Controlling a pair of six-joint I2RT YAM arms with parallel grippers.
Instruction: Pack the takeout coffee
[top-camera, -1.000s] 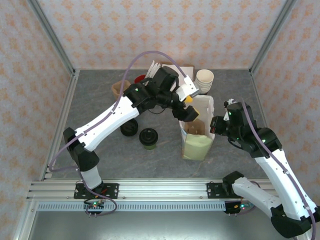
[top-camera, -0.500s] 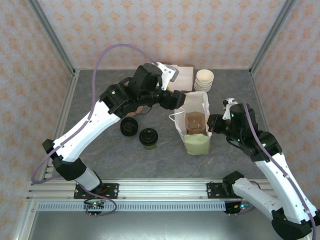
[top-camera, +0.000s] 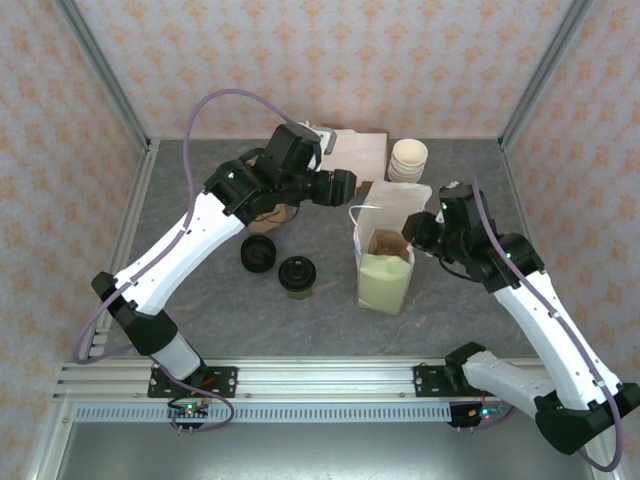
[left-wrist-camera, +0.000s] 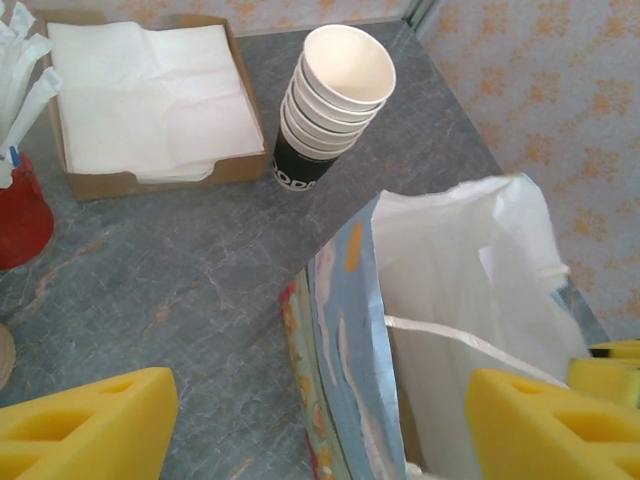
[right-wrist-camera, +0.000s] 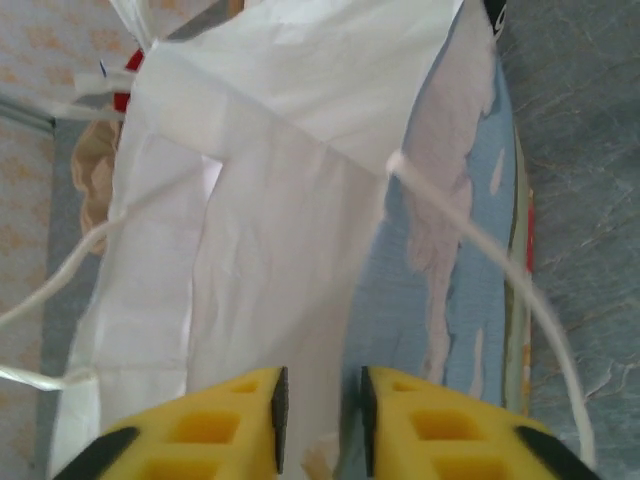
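The bag's opening (top-camera: 391, 222) is narrow above the brown carrier. My right gripper should hold the bag's rim pulled open while my left gripper reaches down to the carrier (top-camera: 389, 243).
The takeout coffee (top-camera: 297, 275), a small dark cup with a black lid, stands on the table left of the open paper bag (top-camera: 385, 285). My left gripper (top-camera: 350, 188) hovers open above the bag's back left rim (left-wrist-camera: 345, 330), with nothing between its yellow fingers (left-wrist-camera: 90, 420). At the bag's right rim sits my right gripper (top-camera: 415, 235). Its pads (right-wrist-camera: 279, 415) stand a little apart, with the bag's white inner wall (right-wrist-camera: 280, 200) in the gap between them. Something brown (top-camera: 388, 245) lies inside the bag.
A squat pile of black lids (top-camera: 258, 253) sits beside the coffee. A stack of cream-lined cups (left-wrist-camera: 335, 100) and a cardboard box of napkins (left-wrist-camera: 150, 95) stand at the back. A red holder (left-wrist-camera: 20, 215) is at the back left. Patterned walls enclose the table.
My left gripper has pulled back out of the bag's mouth toward the back left. The right gripper's jaws have parted from shut, and the bag has shifted and stands more upright.
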